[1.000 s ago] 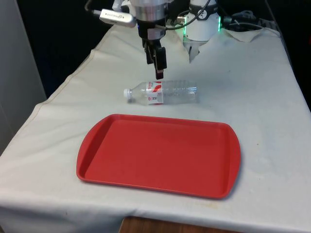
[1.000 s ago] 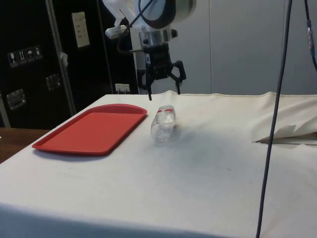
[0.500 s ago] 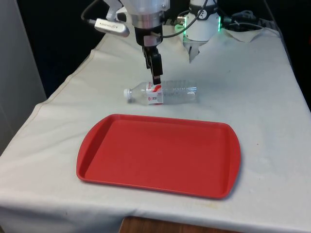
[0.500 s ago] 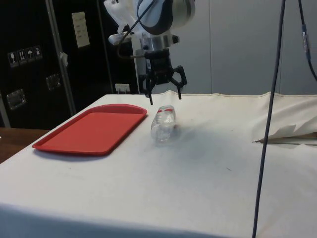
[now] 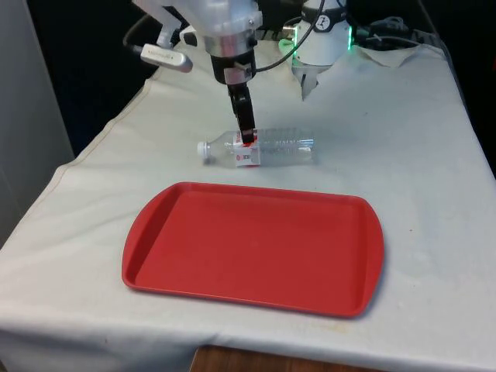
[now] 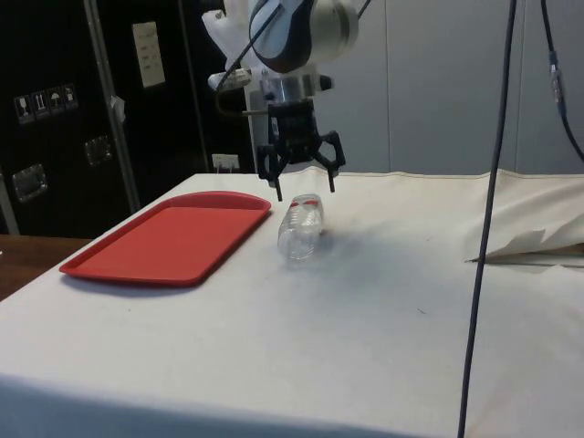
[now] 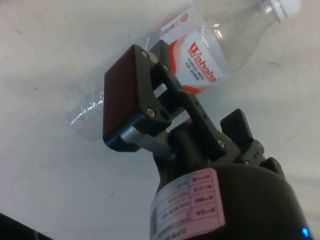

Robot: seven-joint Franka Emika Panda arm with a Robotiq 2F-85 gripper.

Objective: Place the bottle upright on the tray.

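My gripper is going to set the clear plastic bottle upright. It will stand on its own, because the end opposite the cap is broad and squared off.
A clear plastic bottle with a white cap and a red-and-white label lies on its side on the white cloth, just beyond the far edge of the red tray. Its cap points to the front view's left. My gripper hangs directly over the bottle's labelled middle. In the side view the gripper is open, its fingertips spread to either side just above the bottle. In the wrist view one finger sits beside the label of the bottle. Nothing is on the tray.
The robot's base with a green light stands at the table's far end. A crumpled fold of cloth lies to the side view's right, with a hanging cable in front of it. The table edge runs close to the tray's near side.
The gripper has come down from well above the bottle to just over its label, staying open. Bottle and tray have not moved.
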